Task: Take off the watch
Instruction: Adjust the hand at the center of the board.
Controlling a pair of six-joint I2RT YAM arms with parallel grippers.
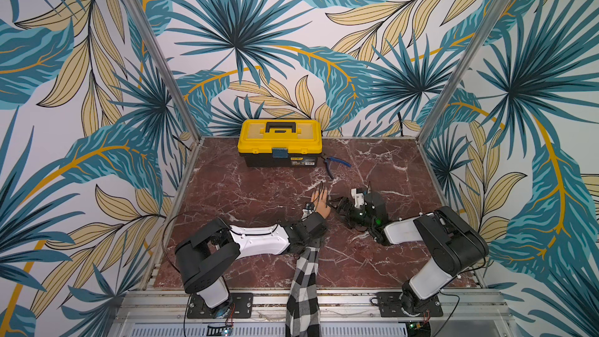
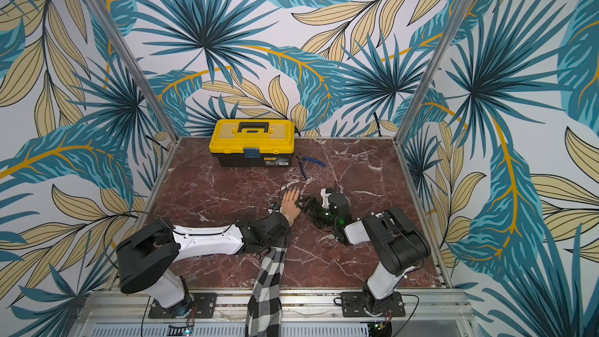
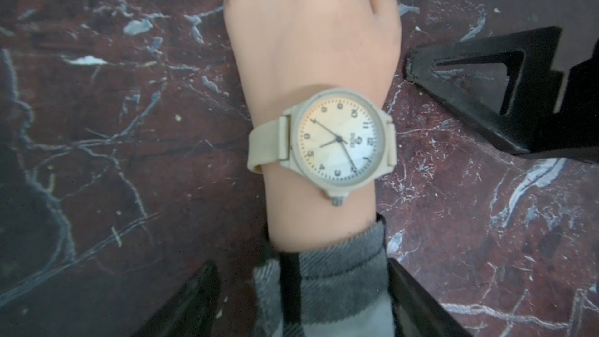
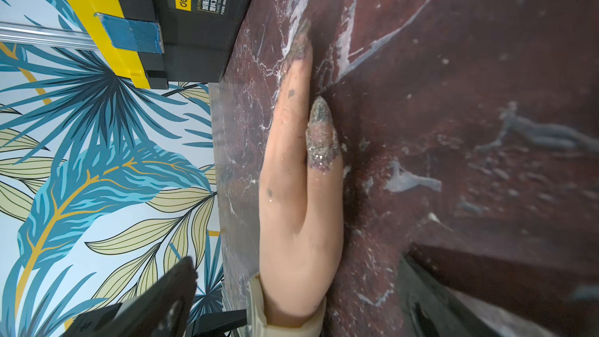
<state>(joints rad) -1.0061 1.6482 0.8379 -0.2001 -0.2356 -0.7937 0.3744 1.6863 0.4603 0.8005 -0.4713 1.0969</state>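
The watch (image 3: pixel 340 139) is facing up and its buckle is under the wrist. My left gripper should therefore leave the sleeve while my right gripper turns the hand (image 1: pixel 321 202) so its palm faces up.
The watch (image 3: pixel 337 139) has a pale round face and a cream strap, and it sits on the wrist of a mannequin hand (image 1: pixel 319 204) lying flat on the marble table. Its strap (image 4: pixel 259 312) also shows in the right wrist view. My left gripper (image 3: pixel 301 273) hangs over the checked sleeve just behind the watch. It is open astride the forearm: one finger (image 3: pixel 201 286) stands clear of the cloth, the other (image 3: pixel 408 286) touches it. My right gripper (image 1: pixel 338 210) lies on its side, open beside the hand (image 4: pixel 301 222) near the watch. One of its fingertips (image 3: pixel 418 66) rests beside the hand.
A yellow and black toolbox (image 1: pixel 280 142) stands at the back of the table (image 1: pixel 243 196). Blue-handled pliers (image 1: pixel 337 163) lie just right of it. The black-and-white checked sleeve (image 1: pixel 304 280) runs from the wrist over the front edge.
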